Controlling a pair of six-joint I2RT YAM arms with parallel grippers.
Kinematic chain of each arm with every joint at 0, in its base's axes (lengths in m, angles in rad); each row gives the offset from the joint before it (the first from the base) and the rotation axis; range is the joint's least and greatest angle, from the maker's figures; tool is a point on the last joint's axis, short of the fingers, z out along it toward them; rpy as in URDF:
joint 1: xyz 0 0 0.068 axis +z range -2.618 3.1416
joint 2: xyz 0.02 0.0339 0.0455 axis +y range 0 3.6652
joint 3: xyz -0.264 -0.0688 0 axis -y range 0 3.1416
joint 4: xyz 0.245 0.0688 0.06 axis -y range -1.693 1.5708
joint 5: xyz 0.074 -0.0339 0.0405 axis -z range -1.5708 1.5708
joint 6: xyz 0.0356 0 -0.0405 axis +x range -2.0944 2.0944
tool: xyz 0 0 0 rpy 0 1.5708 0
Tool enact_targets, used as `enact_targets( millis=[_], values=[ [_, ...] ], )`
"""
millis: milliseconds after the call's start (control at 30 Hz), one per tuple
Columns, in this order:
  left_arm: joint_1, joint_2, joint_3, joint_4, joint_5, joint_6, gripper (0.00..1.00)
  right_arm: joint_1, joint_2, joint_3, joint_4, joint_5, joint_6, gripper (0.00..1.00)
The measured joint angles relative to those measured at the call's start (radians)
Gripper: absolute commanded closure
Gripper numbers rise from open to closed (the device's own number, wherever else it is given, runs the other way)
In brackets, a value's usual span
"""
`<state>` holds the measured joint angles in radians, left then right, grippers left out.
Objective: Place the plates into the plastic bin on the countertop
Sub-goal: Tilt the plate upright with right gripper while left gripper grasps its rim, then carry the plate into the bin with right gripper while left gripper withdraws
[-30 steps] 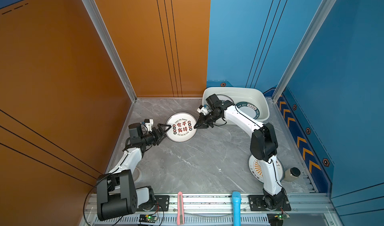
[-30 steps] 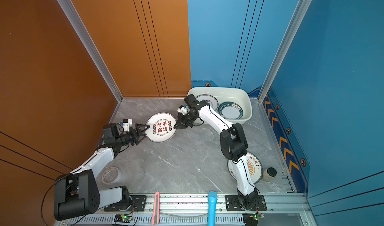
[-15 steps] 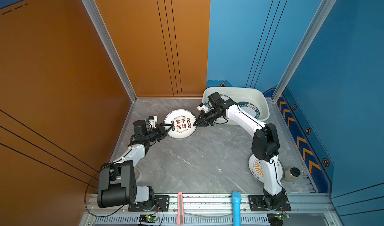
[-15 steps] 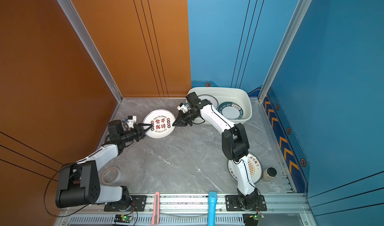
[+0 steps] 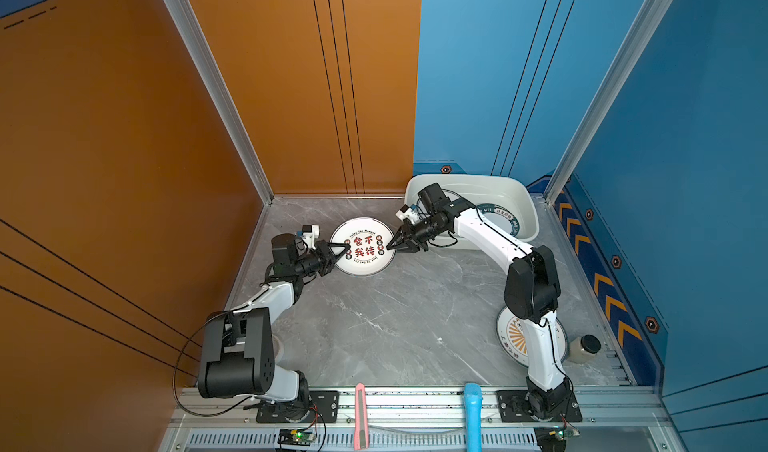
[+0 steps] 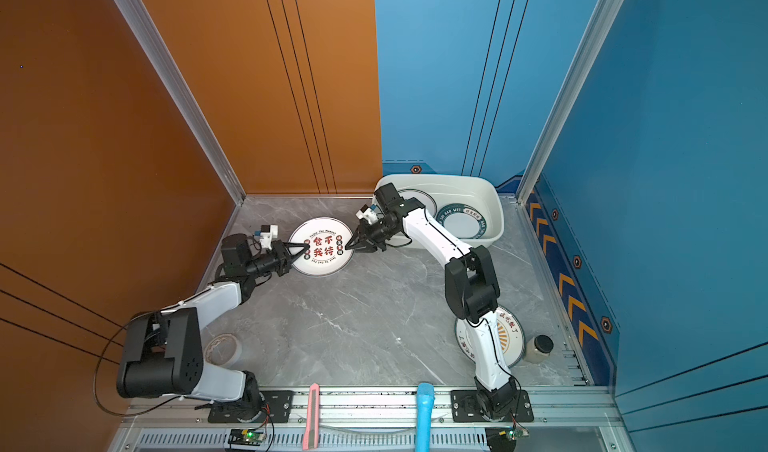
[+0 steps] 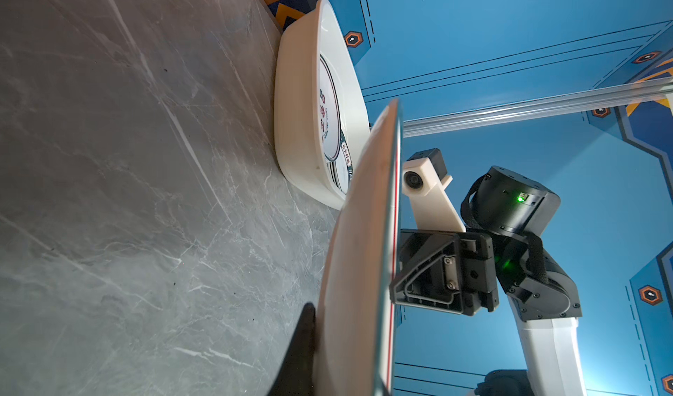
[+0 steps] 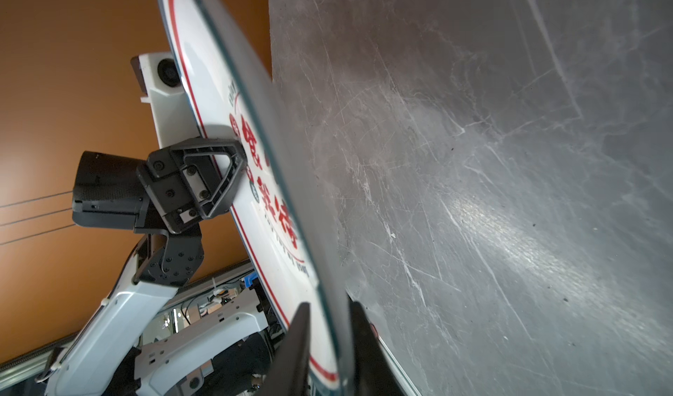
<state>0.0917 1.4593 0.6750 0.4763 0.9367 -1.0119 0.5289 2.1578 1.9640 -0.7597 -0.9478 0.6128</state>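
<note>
The robot's left gripper has hold of the white plate by the rim [image 5: 334,255] farthest from the plastic bin, so the right gripper should take over at the plate's rim nearer the bin [image 5: 392,238].
A white plate with red Chinese characters [image 5: 363,246] [image 6: 322,247] hangs well above the grey countertop [image 5: 395,325], between my two grippers. My left gripper [image 5: 347,249] [image 7: 349,357] is shut on its left rim; one finger [image 7: 298,350] presses the underside. My right gripper [image 5: 388,247] [image 8: 329,339] straddles the right rim, open a little, with a gap on the face side. The white plastic bin [image 5: 523,204] [image 6: 494,204] at the back right holds a green-rimmed plate [image 5: 500,221] and another plate [image 6: 419,204]. An orange sunburst plate [image 5: 513,337] lies under the right arm.
A tape roll [image 6: 222,348] lies by the left arm's base. A small jar [image 5: 584,348] stands at the front right. On the front rail lie a pink knife [image 5: 361,412] and a blue handle [image 5: 473,408]. Orange and blue walls close in the left, back and right.
My left gripper moved right to the plate and closed on its left rim. My right gripper, shut on the right rim before, has loosened.
</note>
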Motion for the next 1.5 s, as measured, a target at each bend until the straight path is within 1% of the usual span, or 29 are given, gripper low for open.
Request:
enact_targets(
  millis=[100,167,367,433,567,633,700,733,767,867,900,1000,1033,1100,1133,1233,1300,1400,1500],
  values=[
    [-0.011,0.010,0.008,0.000,0.004,-0.003,0.94,0.000,-0.002,-0.008,0.044,-0.014,0.015,0.56],
    [-0.017,0.014,0.015,0.000,0.006,-0.007,0.94,-0.002,-0.005,-0.022,0.079,-0.023,0.032,0.54],
    [-0.041,0.043,0.055,0.031,0.010,-0.039,0.94,-0.012,-0.006,-0.080,0.262,-0.056,0.133,0.55],
    [-0.052,0.056,0.070,0.045,0.011,-0.055,0.94,-0.013,-0.006,-0.105,0.348,-0.069,0.189,0.59],
    [-0.068,0.080,0.097,0.062,0.009,-0.077,0.93,-0.019,-0.006,-0.150,0.513,-0.079,0.310,0.76],
    [-0.069,0.090,0.112,0.076,0.010,-0.085,0.92,-0.028,-0.003,-0.160,0.566,-0.080,0.351,0.82],
    [-0.073,0.098,0.129,0.077,0.000,-0.107,0.89,-0.033,-0.003,-0.164,0.600,-0.072,0.345,0.87],
    [-0.073,0.102,0.137,0.074,-0.003,-0.116,0.87,-0.034,-0.003,-0.165,0.616,-0.069,0.338,0.90],
    [-0.071,0.107,0.142,0.076,-0.003,-0.120,0.83,-0.035,-0.002,-0.165,0.626,-0.068,0.338,0.93],
    [-0.074,0.113,0.145,0.093,0.002,-0.121,0.65,-0.043,0.000,-0.167,0.632,-0.069,0.362,1.00],
    [-0.078,0.114,0.146,0.097,0.005,-0.117,0.59,-0.045,0.000,-0.167,0.633,-0.069,0.368,1.00],
    [-0.087,0.126,0.149,0.105,0.011,-0.110,0.37,-0.056,0.000,-0.165,0.624,-0.068,0.373,1.00],
    [-0.087,0.130,0.151,0.105,0.011,-0.112,0.28,-0.061,0.000,-0.158,0.598,-0.061,0.365,1.00],
    [-0.087,0.135,0.154,0.105,0.011,-0.108,0.06,-0.074,0.003,-0.130,0.529,-0.040,0.334,1.00],
    [-0.087,0.137,0.156,0.104,0.011,-0.108,0.02,-0.083,0.006,-0.109,0.493,-0.030,0.317,1.00],
    [-0.087,0.138,0.167,0.088,0.008,-0.102,0.02,-0.114,0.008,-0.060,0.404,0.009,0.267,1.00],
    [-0.087,0.137,0.184,0.047,0.004,-0.072,0.02,-0.139,0.008,-0.042,0.366,0.033,0.244,1.00],
    [-0.092,0.122,0.231,-0.106,-0.025,0.028,0.02,-0.185,0.008,-0.038,0.317,0.076,0.221,1.00],
    [-0.106,0.090,0.303,-0.314,-0.082,0.169,0.02,-0.239,0.008,-0.038,0.267,0.128,0.212,1.00]
  ],
)
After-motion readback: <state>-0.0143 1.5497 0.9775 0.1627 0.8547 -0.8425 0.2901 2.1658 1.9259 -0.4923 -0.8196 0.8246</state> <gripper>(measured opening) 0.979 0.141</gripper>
